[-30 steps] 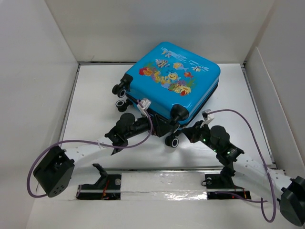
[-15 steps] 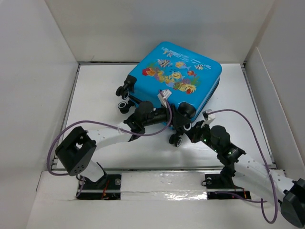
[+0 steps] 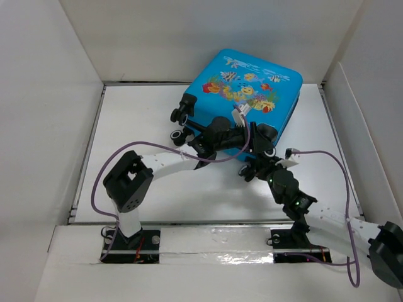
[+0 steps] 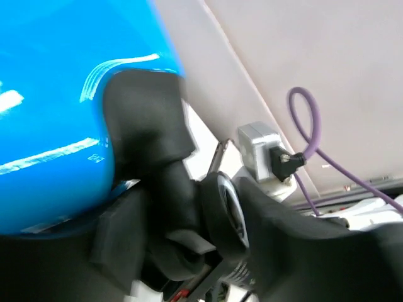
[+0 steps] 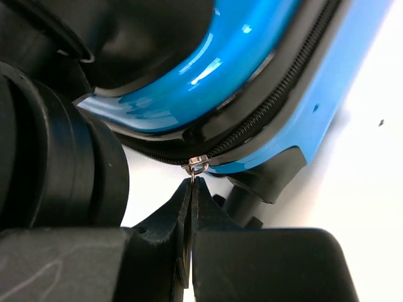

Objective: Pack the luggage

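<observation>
The luggage (image 3: 245, 91) lies at a slant, so next I move my left gripper off the near caster and push the luggage over from its far caster (image 3: 182, 109) before zipping.
The luggage (image 3: 249, 88), bright blue with a fish print, lies flat at the back right, its black wheels facing left and toward me. My left gripper (image 3: 258, 139) reaches across to its near corner. In the left wrist view the fingers (image 4: 119, 236) close on a black caster wheel (image 4: 221, 211) under the blue shell (image 4: 44, 94). My right gripper (image 3: 254, 168) sits just below that corner. Its jaws (image 5: 191, 189) are shut on the thin metal zipper pull (image 5: 196, 165), which hangs from the black zipper track along the luggage (image 5: 252, 56).
White walls enclose the table; the back wall (image 3: 189, 44) is close behind the luggage and a partition (image 3: 352, 126) stands to its right. Two more casters (image 3: 181, 126) stick out at its left side. Purple cables (image 3: 107, 170) loop from both arms.
The luggage has slid toward the back right. My left arm stretched after it and its jaws narrowed around the caster. The right gripper followed, staying shut on the zipper pull.
</observation>
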